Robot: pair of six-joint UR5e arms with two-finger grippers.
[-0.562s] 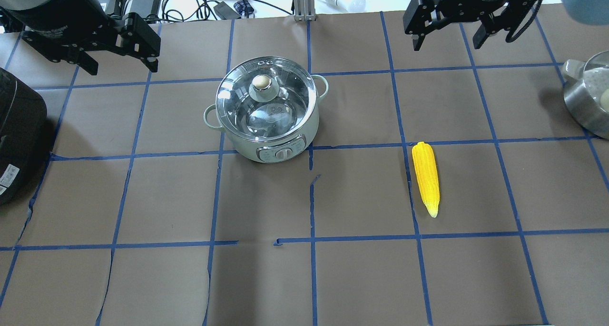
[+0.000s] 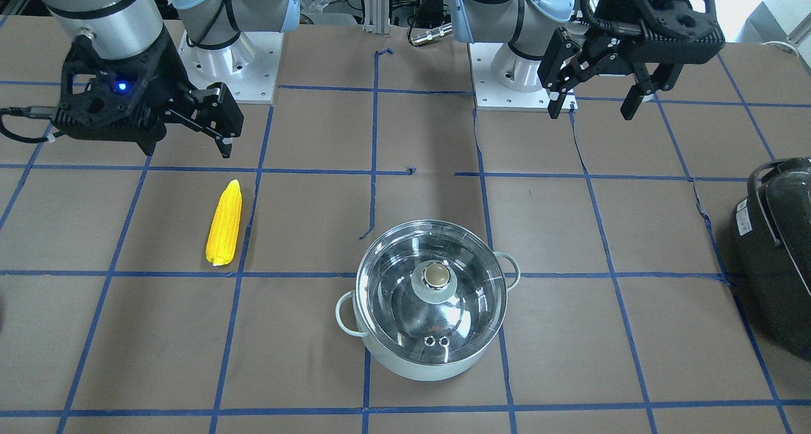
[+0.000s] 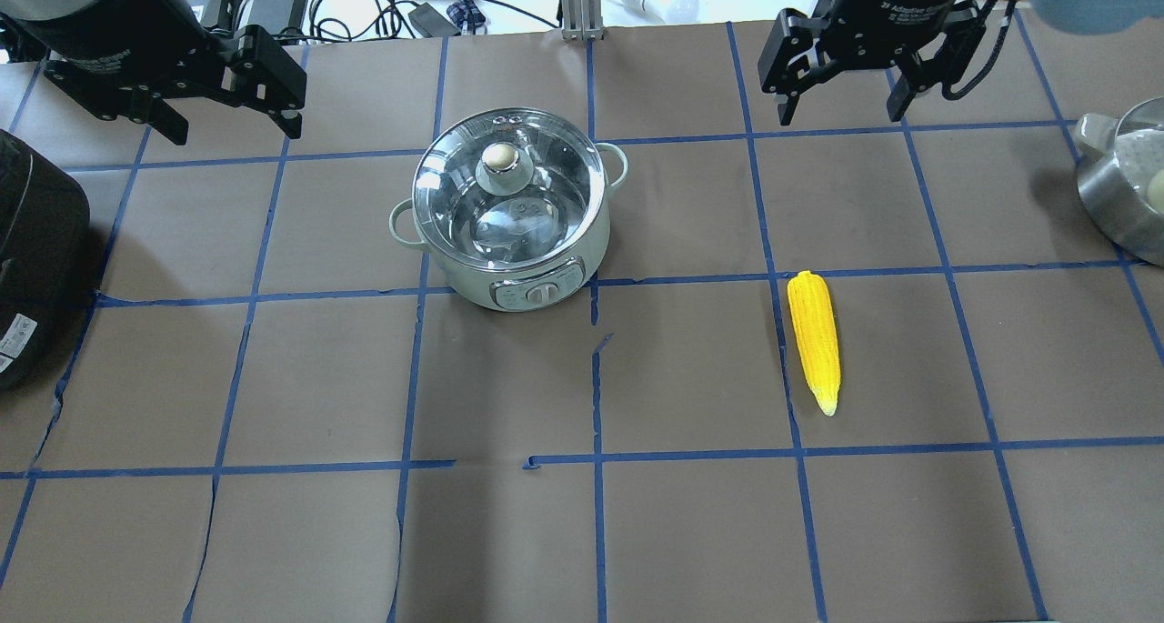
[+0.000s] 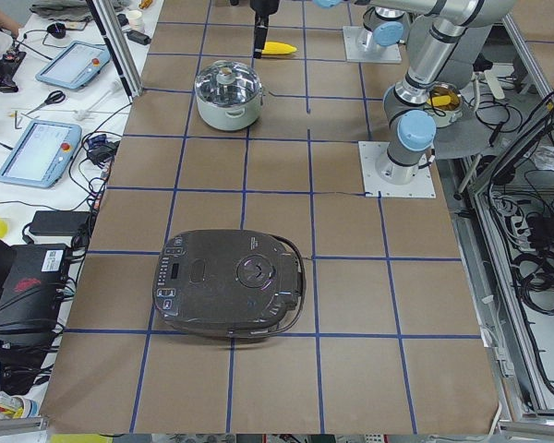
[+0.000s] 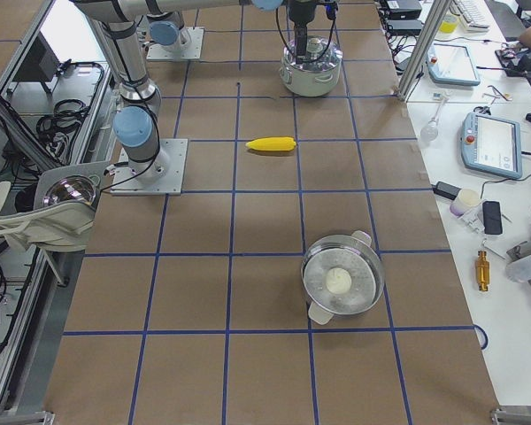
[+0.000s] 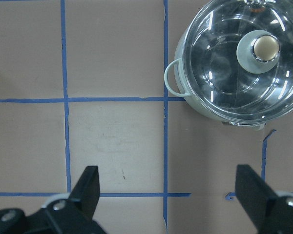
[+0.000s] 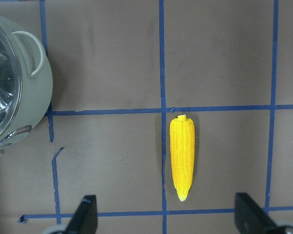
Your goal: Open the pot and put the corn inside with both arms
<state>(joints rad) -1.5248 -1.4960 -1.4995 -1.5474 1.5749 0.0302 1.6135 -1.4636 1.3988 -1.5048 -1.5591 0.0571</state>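
Observation:
The glass lid [image 2: 450, 319] lets only shiny steel show through, so I should expect the pot [image 2: 433, 369] to be empty when I lift the lid by its knob.
The pale mint-green pot [image 3: 546, 282] stands left of centre with its glass lid [image 3: 464, 214] and knob [image 3: 499, 158] on it. It also shows in the front view [image 2: 418, 364] and the left wrist view [image 6: 200, 105]. The yellow corn [image 3: 813, 339] lies flat on the table right of the pot, also in the front view [image 2: 225, 223] and the right wrist view [image 7: 181, 156]. My left gripper [image 3: 234, 127] is open and empty, high at the back left of the pot. My right gripper [image 3: 838, 114] is open and empty, high behind the corn.
A black appliance [image 3: 36, 259] with a handle sits at the table's left edge. A steel pot without a lid [image 3: 1128, 182] sits at the right edge. Blue tape lines mark a grid on the brown table cover [image 3: 691, 514].
My right gripper has shifted a little left and toward the corn in the overhead view. The left gripper, pot and corn have not moved.

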